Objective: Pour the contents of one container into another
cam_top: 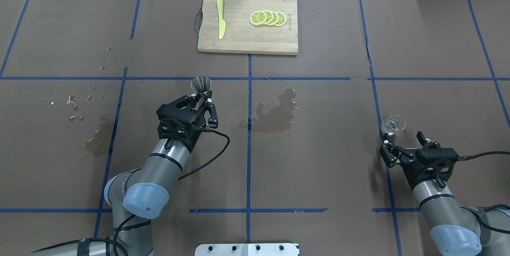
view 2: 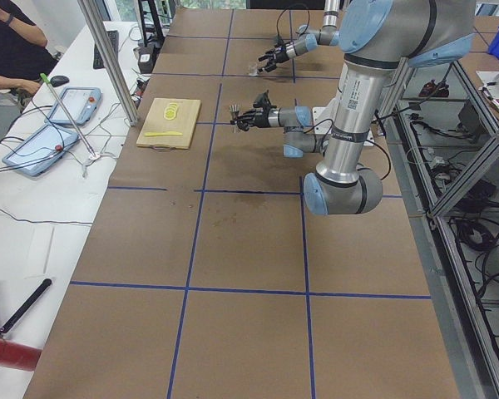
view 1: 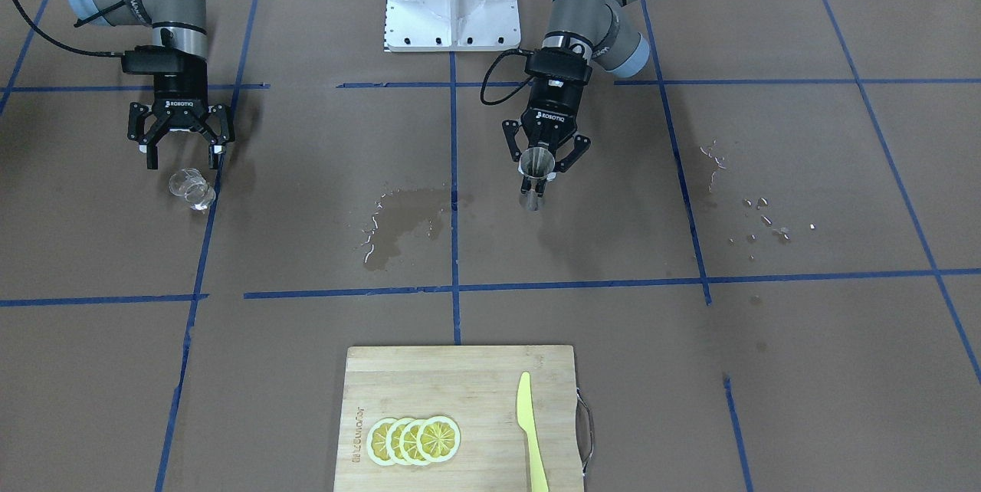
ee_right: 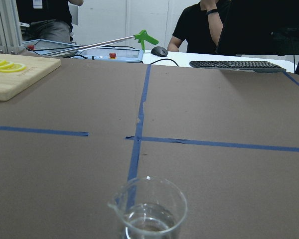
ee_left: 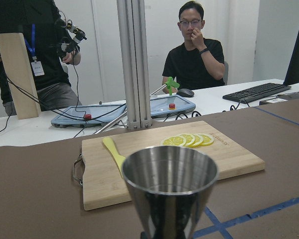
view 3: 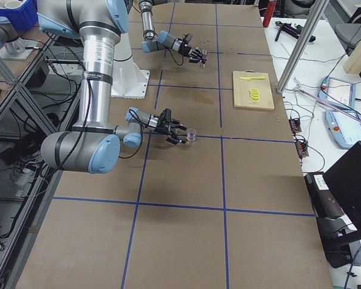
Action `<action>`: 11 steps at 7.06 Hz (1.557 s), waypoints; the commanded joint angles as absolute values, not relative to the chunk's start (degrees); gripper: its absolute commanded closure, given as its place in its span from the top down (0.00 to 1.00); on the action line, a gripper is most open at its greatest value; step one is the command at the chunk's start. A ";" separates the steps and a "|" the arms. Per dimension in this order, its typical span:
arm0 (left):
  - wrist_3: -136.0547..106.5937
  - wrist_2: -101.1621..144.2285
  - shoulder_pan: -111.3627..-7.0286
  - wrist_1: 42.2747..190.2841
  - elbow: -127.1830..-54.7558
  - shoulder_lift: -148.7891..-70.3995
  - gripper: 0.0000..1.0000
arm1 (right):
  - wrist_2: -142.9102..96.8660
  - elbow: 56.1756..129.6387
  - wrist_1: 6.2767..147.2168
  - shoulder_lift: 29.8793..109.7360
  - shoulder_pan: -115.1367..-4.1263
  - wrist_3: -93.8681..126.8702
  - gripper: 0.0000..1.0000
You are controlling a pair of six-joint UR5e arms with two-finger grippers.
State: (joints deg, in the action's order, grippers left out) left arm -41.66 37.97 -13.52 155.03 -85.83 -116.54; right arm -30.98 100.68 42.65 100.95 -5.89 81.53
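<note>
The clear glass beaker should end up empty when the robot pours toward the measuring cup, because only a shallow layer of water [ee_right: 150, 217] can be seen in the beaker.
A steel cone-shaped measuring cup [view 1: 536, 164] stands upright in my left gripper [view 1: 539, 182], which is shut on its narrow waist near the table's middle. From overhead the cup [cam_top: 201, 83] sticks out past the gripper [cam_top: 202, 97], and it takes up the lower middle of the left wrist view [ee_left: 169, 191], its inside showing. A small clear glass beaker [view 1: 191, 190] with a little water stands on the table. My right gripper [view 1: 184, 159] is open just behind the beaker, not touching it. The beaker [cam_top: 393, 123] lies just beyond that gripper [cam_top: 402, 138] overhead and sits close in the right wrist view [ee_right: 149, 209].
A wooden cutting board [cam_top: 239, 40] with lemon slices [cam_top: 267, 18] and a yellow knife [cam_top: 220, 22] lies at the table's far edge. A wet patch [cam_top: 279, 110] darkens the middle, and droplets [cam_top: 75, 106] lie near the left side. People sit beyond the table.
</note>
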 commanded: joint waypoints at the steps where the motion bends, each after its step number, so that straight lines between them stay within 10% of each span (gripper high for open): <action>1: -41.66 37.97 -13.54 155.04 -85.87 -116.54 0.00 | -32.42 98.28 42.54 95.66 -7.81 77.99 0.98; 7: -41.57 37.88 -13.54 155.04 -86.13 -116.54 0.00 | -32.78 92.20 31.46 95.27 -9.05 73.04 0.92; 11: -41.57 37.88 -13.54 155.13 -86.13 -116.54 0.00 | -32.87 92.02 31.38 95.27 -9.23 73.13 0.64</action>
